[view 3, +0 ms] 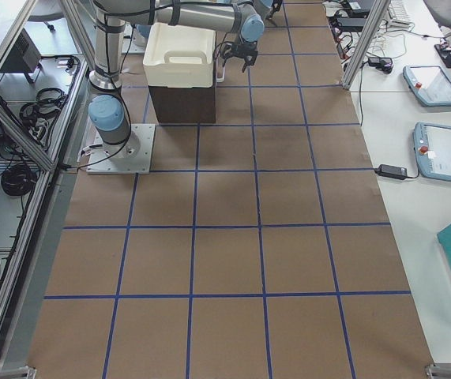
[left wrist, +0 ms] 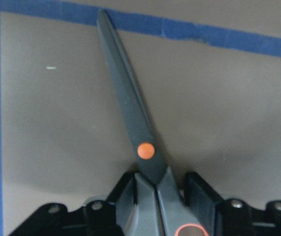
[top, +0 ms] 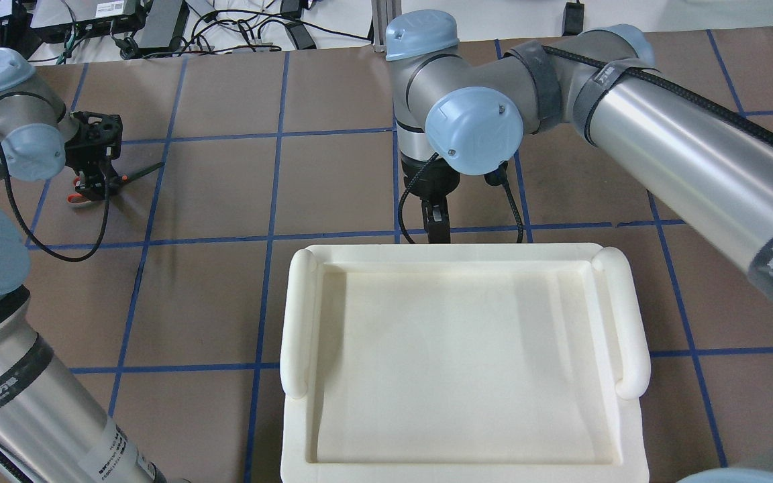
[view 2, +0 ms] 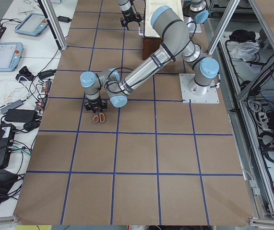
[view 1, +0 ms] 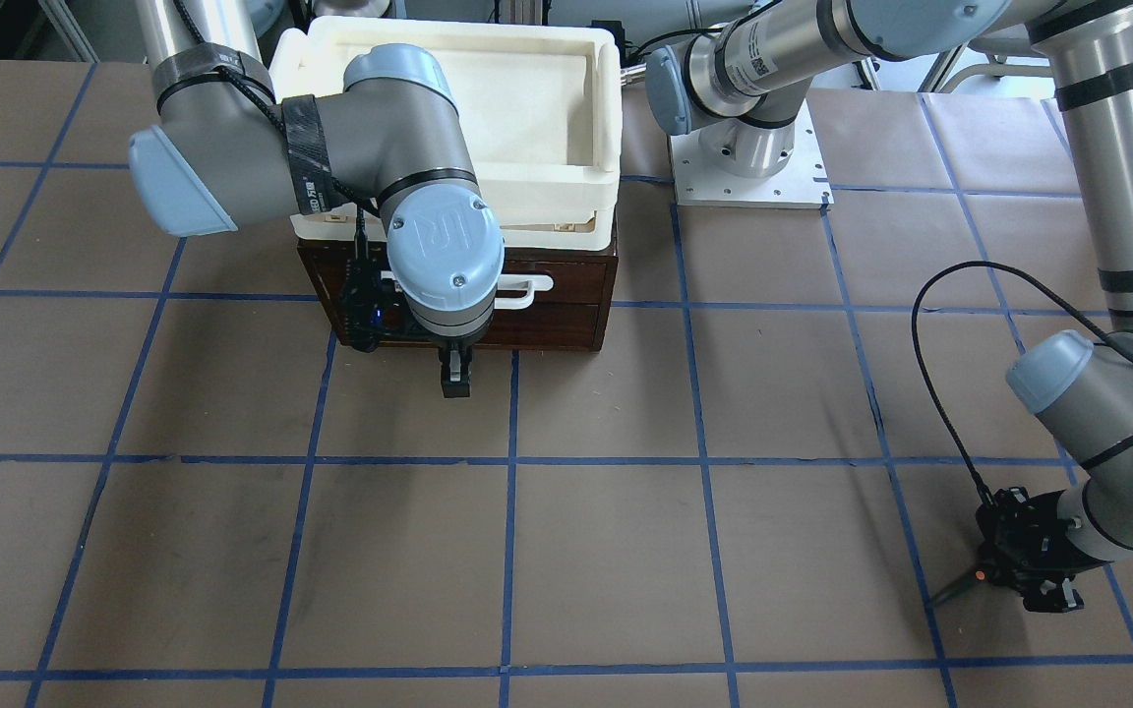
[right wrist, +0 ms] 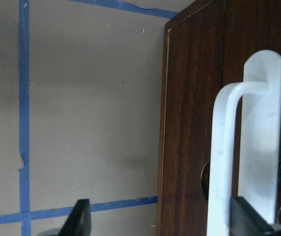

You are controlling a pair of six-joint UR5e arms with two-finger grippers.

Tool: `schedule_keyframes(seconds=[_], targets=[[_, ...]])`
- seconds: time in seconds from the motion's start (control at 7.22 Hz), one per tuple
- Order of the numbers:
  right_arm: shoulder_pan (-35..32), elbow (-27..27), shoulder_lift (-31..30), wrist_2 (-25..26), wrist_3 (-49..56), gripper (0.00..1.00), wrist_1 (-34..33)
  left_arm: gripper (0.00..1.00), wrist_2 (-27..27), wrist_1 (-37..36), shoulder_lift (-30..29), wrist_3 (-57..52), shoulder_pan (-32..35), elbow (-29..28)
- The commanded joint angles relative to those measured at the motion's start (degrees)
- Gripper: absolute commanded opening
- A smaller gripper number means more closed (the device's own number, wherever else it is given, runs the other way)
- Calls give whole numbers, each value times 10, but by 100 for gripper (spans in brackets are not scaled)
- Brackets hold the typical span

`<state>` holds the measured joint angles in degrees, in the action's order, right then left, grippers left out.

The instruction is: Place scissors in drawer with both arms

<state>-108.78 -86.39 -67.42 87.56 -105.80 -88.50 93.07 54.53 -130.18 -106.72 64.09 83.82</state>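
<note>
The scissors' dark blades (left wrist: 125, 86) point out at a slant ahead of the left gripper's closed fingers, so the robot's left gripper should open, settle squarely around the grey handles (left wrist: 158, 206) and close before it lifts.
The scissors (left wrist: 130, 108) lie with dark blades pointing away, orange pivot dot showing, on the brown table at the robot's far left (view 1: 955, 588) (top: 133, 176). My left gripper (left wrist: 160, 196) (view 1: 1014, 575) is closed on their grey handles just behind the pivot. The dark brown drawer (view 1: 566, 265) is shut, under the white foam tray (view 1: 448, 39). Its white bar handle (right wrist: 219, 162) (view 1: 527, 288) stands right in front of my right gripper (right wrist: 165, 221) (view 1: 454, 379), which is open, with the bar close to one fingertip (right wrist: 248, 221).
The white foam tray (top: 296, 315) covers the cabinet top. An arm's white base plate (view 1: 748, 177) sits beside the cabinet. Blue tape lines grid the brown table. Monitors, tablets and cables lie beyond the table's far edge (view 2: 12, 52).
</note>
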Motion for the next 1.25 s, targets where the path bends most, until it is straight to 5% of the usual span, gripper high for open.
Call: schedule_keyframes(seconds=[0.0, 0.14, 0.55, 0.97, 1.11], targets=[[0, 0, 4, -9, -3, 100, 11, 34, 0, 0, 12, 2, 2, 0], [0, 0, 4, -20, -3, 99, 11, 26, 0, 5, 18, 2, 6, 0], [1, -1, 18, -27, -2, 99, 8, 24, -3, 8, 24, 2, 6, 3], [0, -1, 20, -27, 7, 100, 4, 91, -1, 2, 16, 2, 5, 0], [0, -2, 20, -28, 8, 100, 3, 91, -5, 2, 14, 2, 4, 0]])
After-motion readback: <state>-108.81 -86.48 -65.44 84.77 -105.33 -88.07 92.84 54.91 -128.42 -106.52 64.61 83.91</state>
